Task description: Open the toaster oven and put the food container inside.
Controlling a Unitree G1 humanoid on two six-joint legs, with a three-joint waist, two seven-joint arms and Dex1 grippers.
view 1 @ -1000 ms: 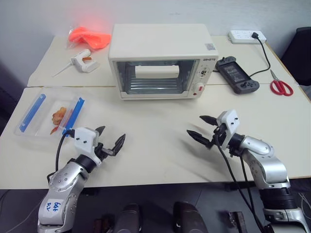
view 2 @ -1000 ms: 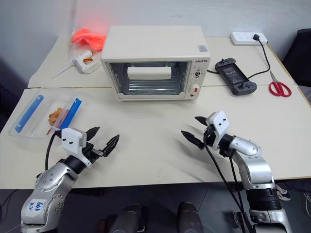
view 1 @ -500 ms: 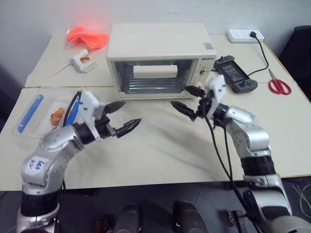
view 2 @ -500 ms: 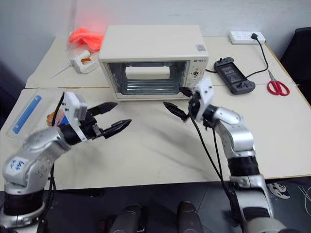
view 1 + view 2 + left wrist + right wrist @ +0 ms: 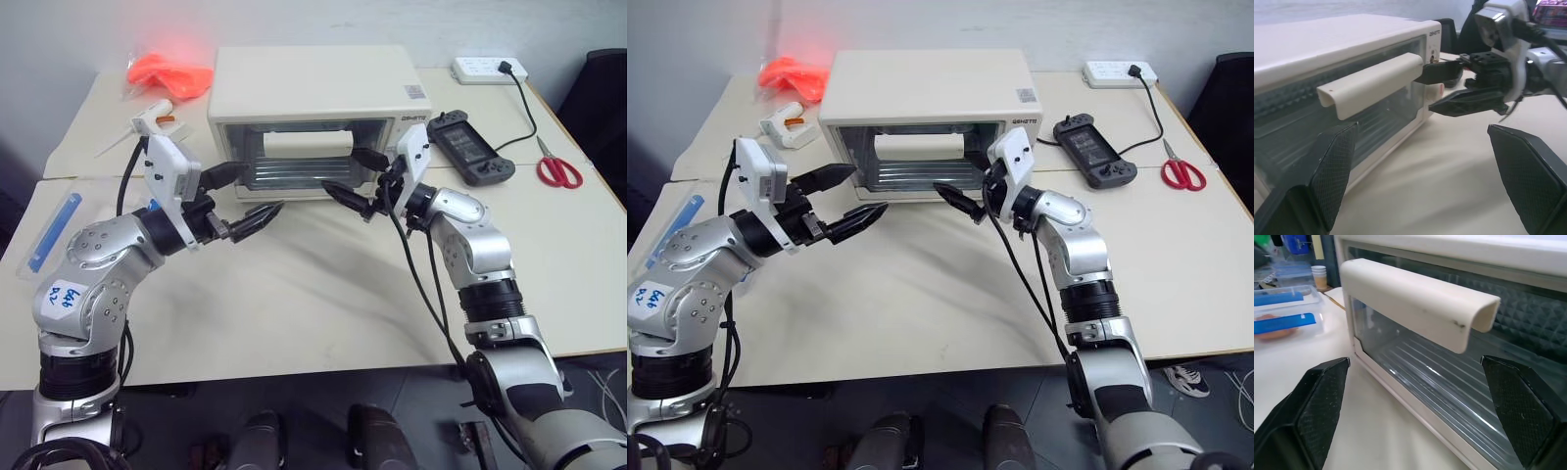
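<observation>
The door will swing down and lie flat when the robot opens it, because the white bar handle goes across the top of the glass door.
The cream-white toaster oven stands at the back middle of the table with its glass door shut and its white bar handle across the top. My left gripper hovers open just in front of the door's left part. Facing the handle's right end, my right gripper is open too, with nothing between its fingers. In the left wrist view the right gripper shows beside the handle. The food container, clear with blue clips, lies on the table to the left, largely hidden behind my left arm in the eye views.
An orange bag and a small white tool lie at the back left. A black game controller, red scissors and a power strip with its cable sit right of the oven.
Both arms have risen from near the table's front edge and moved inward to the oven door. Both grippers stayed open.
</observation>
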